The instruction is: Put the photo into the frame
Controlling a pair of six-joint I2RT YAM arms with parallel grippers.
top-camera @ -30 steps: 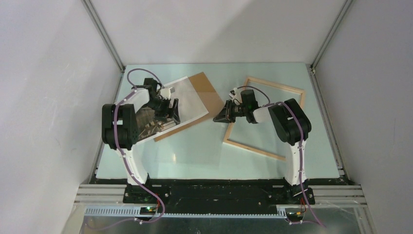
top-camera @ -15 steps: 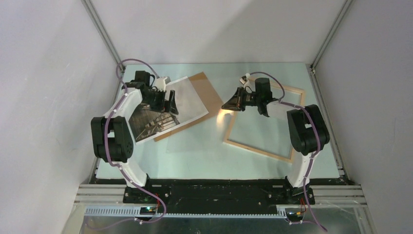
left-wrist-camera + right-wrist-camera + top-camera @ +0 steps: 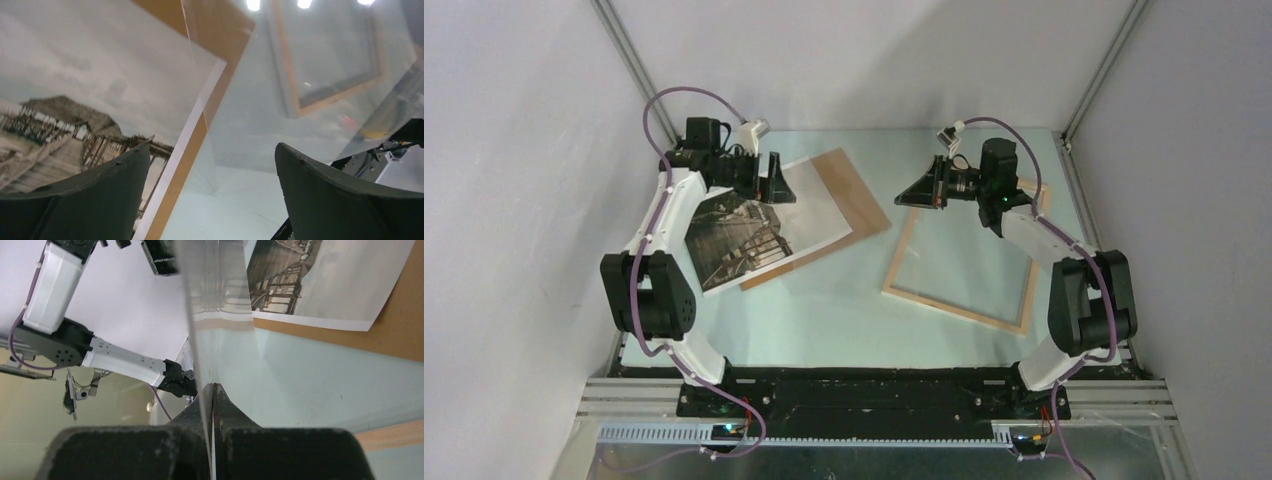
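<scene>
The clear sheet's free corner (image 3: pixel 215 190) points between the open fingers of the left gripper, so the robot should now go toward the sheet's edge (image 3: pixel 206 120) until the fingers close on it.
The photo (image 3: pixel 759 225), a grey boardwalk print with a white border, lies on the brown backing board (image 3: pixel 856 195) at the left; it also shows in the left wrist view (image 3: pixel 90 75). The pale wood frame (image 3: pixel 954 305) lies flat at the right, with nothing inside it. My left gripper (image 3: pixel 774 178) is open and empty, raised over the photo's far edge, its fingers (image 3: pixel 100 195) wide apart. My right gripper (image 3: pixel 921 190) is raised over the frame's far left corner. It is shut on a thin clear sheet (image 3: pixel 220 330) that runs edge-on out from its jaws.
The backing board sticks out past the photo toward the frame (image 3: pixel 325 60). Grey walls and metal posts close in the table (image 3: pixel 844 320) at the back and sides. The left arm (image 3: pixel 115 360) shows in the right wrist view.
Both arms have risen and reached toward the back. The left gripper left the photo's middle for its far edge. The right gripper moved back and right from the frame's left rail, still shut.
</scene>
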